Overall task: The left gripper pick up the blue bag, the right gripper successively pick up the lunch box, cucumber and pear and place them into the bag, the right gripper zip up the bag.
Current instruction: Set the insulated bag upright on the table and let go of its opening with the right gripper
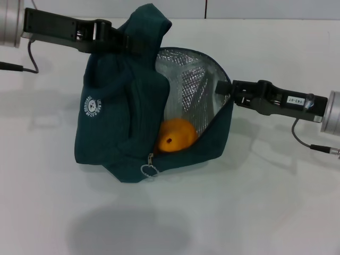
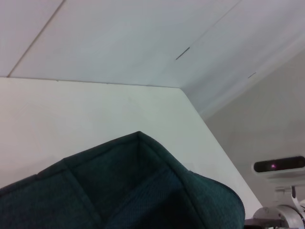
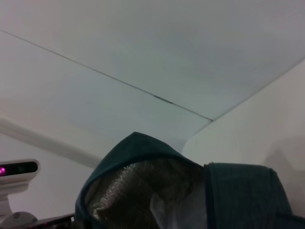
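Observation:
The blue bag is leaning over with its opening gaping wide [image 1: 187, 87]. My left gripper should pull the bag's top back while my right gripper lifts the bag's rim [image 1: 229, 101] before I zip the bag.
The blue bag [image 1: 114, 127] stands on the white table, its mouth gaping toward the right and showing silver lining [image 1: 186, 79]. My left gripper [image 1: 127, 43] reaches in from the upper left and is shut on the bag's bunched top fabric, holding it up. The pear [image 1: 175, 135] lies inside at the bottom of the opening. A metal ring zipper pull [image 1: 149, 170] hangs at the front lower edge. My right gripper [image 1: 223, 90] sits at the rim on the bag's right side. The lunch box and cucumber are hidden. The wrist views show bag fabric [image 2: 133, 191] and lining [image 3: 133, 191].
The white table [image 1: 265, 202] stretches around the bag on all sides, with its far edge behind. A white camera unit [image 2: 279, 164] stands off the table; the right wrist view also shows the camera unit [image 3: 19, 169].

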Robot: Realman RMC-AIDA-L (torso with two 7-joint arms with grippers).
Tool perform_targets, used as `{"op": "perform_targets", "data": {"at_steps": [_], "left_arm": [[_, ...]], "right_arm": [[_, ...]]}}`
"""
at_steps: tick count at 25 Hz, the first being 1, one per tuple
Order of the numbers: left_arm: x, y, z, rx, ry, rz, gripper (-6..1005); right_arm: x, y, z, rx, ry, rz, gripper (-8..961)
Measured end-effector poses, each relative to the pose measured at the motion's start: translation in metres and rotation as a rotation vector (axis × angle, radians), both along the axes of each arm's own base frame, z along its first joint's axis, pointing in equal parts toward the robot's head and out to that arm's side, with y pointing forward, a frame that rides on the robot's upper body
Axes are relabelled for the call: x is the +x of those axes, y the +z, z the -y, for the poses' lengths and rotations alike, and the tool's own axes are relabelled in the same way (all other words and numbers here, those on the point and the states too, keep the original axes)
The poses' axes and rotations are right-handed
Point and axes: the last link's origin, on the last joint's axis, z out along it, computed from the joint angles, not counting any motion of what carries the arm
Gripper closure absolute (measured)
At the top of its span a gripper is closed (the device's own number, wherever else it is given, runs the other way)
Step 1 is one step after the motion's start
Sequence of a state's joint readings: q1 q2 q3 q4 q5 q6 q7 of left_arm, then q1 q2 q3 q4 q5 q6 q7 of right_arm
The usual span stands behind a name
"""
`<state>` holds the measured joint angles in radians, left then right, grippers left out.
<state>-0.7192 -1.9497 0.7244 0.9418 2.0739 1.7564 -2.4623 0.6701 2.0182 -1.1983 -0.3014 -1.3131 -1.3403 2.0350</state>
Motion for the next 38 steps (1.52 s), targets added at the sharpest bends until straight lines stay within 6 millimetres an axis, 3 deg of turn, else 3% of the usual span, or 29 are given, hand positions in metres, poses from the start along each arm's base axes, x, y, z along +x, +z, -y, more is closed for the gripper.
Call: {"op": "perform_targets", "data": {"at_steps": [1, 12, 17, 25, 30, 33, 38], "left_arm": [[0.000, 0.000, 0.000, 0.000, 0.000, 0.000, 942], [0.000, -0.001, 0.000, -0.005, 0.001, -0.001, 942], [0.002, 0.001, 0.001, -0.017, 0.012, 0.002, 941], [0.017, 0.003, 0.002, -0.043, 0.001, 0.092, 941], [0.012, -0.020, 0.000, -0.071, 0.048, 0.114, 941], [0.005, -0.037, 0.001, -0.085, 0.075, 0.112, 941], [-0.007, -0.063, 0.004, -0.079, 0.111, 0.097, 941]], "right_arm": [[0.000, 0.001, 0.000, 0.005, 0.002, -0.001, 454], [-0.001, 0.004, -0.001, 0.051, 0.045, 0.001, 875], [-0.008, 0.022, -0.003, 0.134, 0.130, -0.034, 939], [-0.024, 0.075, -0.008, 0.270, 0.297, -0.072, 927], [-0.031, 0.095, -0.017, 0.295, 0.353, -0.045, 920], [-0.037, 0.099, -0.024, 0.285, 0.370, -0.025, 915], [-0.031, 0.084, -0.028, 0.238, 0.361, 0.067, 908]]}}
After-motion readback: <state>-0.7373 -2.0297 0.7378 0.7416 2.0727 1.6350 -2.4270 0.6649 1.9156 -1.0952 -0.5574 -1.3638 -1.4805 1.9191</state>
